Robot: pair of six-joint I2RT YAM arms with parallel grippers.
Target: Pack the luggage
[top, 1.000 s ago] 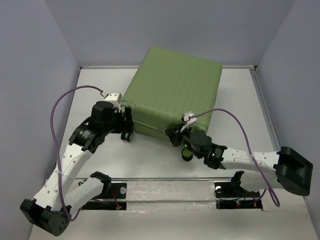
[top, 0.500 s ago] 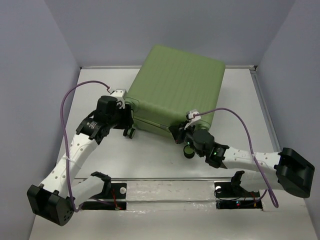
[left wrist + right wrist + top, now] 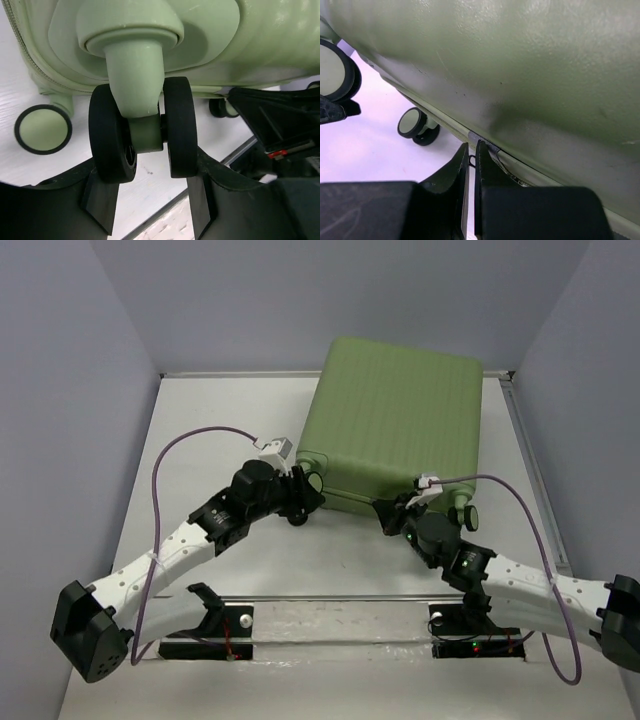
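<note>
The luggage's zip seam (image 3: 352,498) runs at a slant toward the robot's left gripper, so the right gripper should push the luggage's far corner (image 3: 474,370) and turn the luggage around before it works the zip seam.
The luggage (image 3: 400,410) is a large light-green ribbed suitcase, lying closed at the back right of the white table. My left gripper (image 3: 303,498) is at its near-left corner. In the left wrist view the fingers (image 3: 100,200) clasp a black twin caster wheel (image 3: 112,135) under the shell (image 3: 240,35). My right gripper (image 3: 392,512) is at the suitcase's near edge. In the right wrist view it (image 3: 471,150) is pinched on a small zipper pull ring (image 3: 471,160) beside the zip seam of the shell (image 3: 520,60).
Another caster (image 3: 43,129) sits left of the held one, and a caster (image 3: 465,514) sticks out at the near-right corner. Grey walls close in the table (image 3: 220,420) on three sides. A metal rail (image 3: 330,600) runs along the near edge.
The suitcase has slid and turned to the right, towards the back right corner. Both arms have moved right with it, the left arm stretching out further.
</note>
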